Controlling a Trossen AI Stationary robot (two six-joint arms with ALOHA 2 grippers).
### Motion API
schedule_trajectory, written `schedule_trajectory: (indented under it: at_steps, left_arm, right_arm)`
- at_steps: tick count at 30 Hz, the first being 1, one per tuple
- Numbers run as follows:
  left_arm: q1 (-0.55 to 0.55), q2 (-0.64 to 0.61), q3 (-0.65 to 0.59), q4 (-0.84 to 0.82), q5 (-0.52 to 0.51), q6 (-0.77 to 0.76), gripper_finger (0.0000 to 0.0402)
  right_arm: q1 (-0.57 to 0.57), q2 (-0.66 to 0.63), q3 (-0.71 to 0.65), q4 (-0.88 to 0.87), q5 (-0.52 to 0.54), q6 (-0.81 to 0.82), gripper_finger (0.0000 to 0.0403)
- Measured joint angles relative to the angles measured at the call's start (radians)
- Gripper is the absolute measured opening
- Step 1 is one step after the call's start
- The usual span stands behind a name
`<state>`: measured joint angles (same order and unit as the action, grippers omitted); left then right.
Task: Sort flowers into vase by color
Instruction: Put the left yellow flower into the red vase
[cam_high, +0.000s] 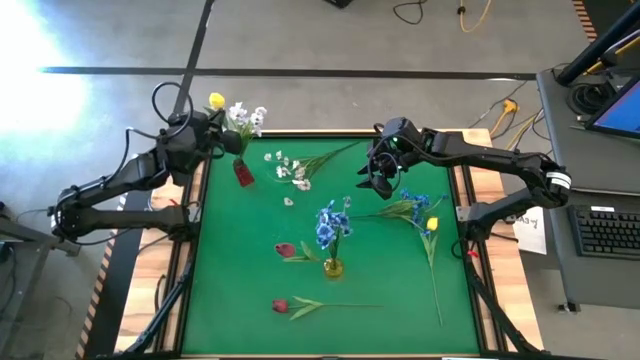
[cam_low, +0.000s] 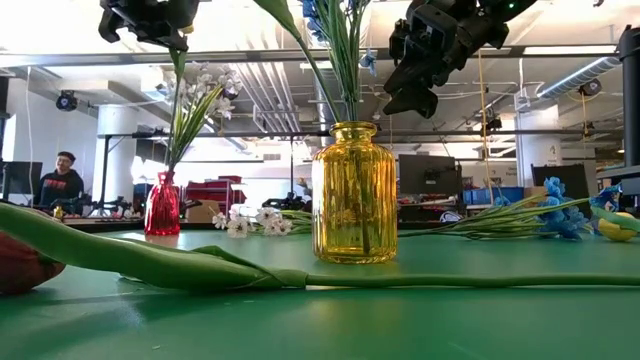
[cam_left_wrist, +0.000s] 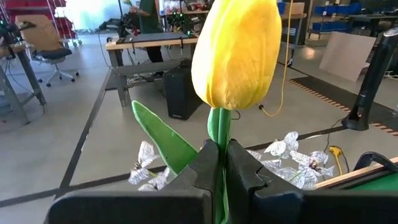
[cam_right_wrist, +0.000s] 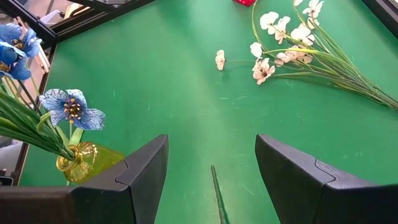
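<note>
The yellow tulip's stem (cam_low: 178, 85) is pointing down into the red vase's opening (cam_low: 166, 175), so my left gripper goes on lowering the tulip until it stands inside the vase, and then lets go.
A yellow tulip (cam_high: 216, 100) is held up by my left gripper (cam_left_wrist: 221, 158) at the table's far left corner, above and beside the white blossoms (cam_high: 246, 118) that stand in a red vase (cam_high: 243, 172). A yellow vase (cam_high: 333, 267) at mid-table holds blue flowers (cam_high: 330, 225). My right gripper (cam_high: 376, 180) hangs open over the mat's far right part with nothing between its fingers. Lying on the mat are a white spray (cam_high: 293, 171), blue flowers (cam_high: 412, 205) with a yellow tulip (cam_high: 432, 224), and two red tulips (cam_high: 286, 250) (cam_high: 281, 305). My left gripper pinches the tulip's green stem (cam_left_wrist: 219, 127) between its two fingers, a short way below the bloom. The fingers lie across the stem. The bloom (cam_left_wrist: 239, 50) stands upright above them, clear of the table; the stem's lower part is hidden by the gripper.
The green mat (cam_high: 250, 320) has a raised dark frame around it. Long stems (cam_high: 432, 270) trail across its right and near parts. Desks, a keyboard (cam_high: 608, 230) and cables stand off to the right. A person (cam_low: 62, 180) sits far behind the table.
</note>
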<state>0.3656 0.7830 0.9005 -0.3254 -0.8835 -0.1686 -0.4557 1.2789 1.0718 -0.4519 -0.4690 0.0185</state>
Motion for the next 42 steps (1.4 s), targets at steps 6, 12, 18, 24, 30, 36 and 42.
schedule_trajectory:
  at_steps: [6,12,18,24,30,36,42]
  left_arm:
    - [0.000,0.030,-0.008,-0.007,0.000,-0.013,0.0000]
    - [0.000,0.041,-0.007,-0.006,0.000,-0.017,0.0000]
    - [0.000,0.048,-0.007,-0.009,0.000,-0.028,0.0000]
    - [0.000,0.056,-0.007,-0.018,0.000,-0.043,0.0000]
    - [0.000,0.056,-0.007,-0.058,0.000,-0.085,0.0000]
    - [0.000,0.056,-0.007,-0.095,0.000,-0.112,0.0000]
    - [0.000,0.055,-0.007,-0.098,0.001,-0.118,0.0032]
  right_arm:
    - [0.000,0.000,0.000,0.000,0.000,0.000,0.0233]
    - [0.000,0.000,0.000,0.000,0.000,0.000,0.0233]
    - [0.000,0.000,0.000,0.000,0.000,0.000,0.0233]
    - [0.000,0.000,0.000,0.000,0.000,0.000,0.0233]
    - [0.000,0.000,0.000,0.000,0.000,0.009,0.0233]
    - [0.000,0.000,0.000,0.000,0.000,0.010,0.0233]
    - [0.000,0.000,0.000,0.000,0.000,0.009,0.0233]
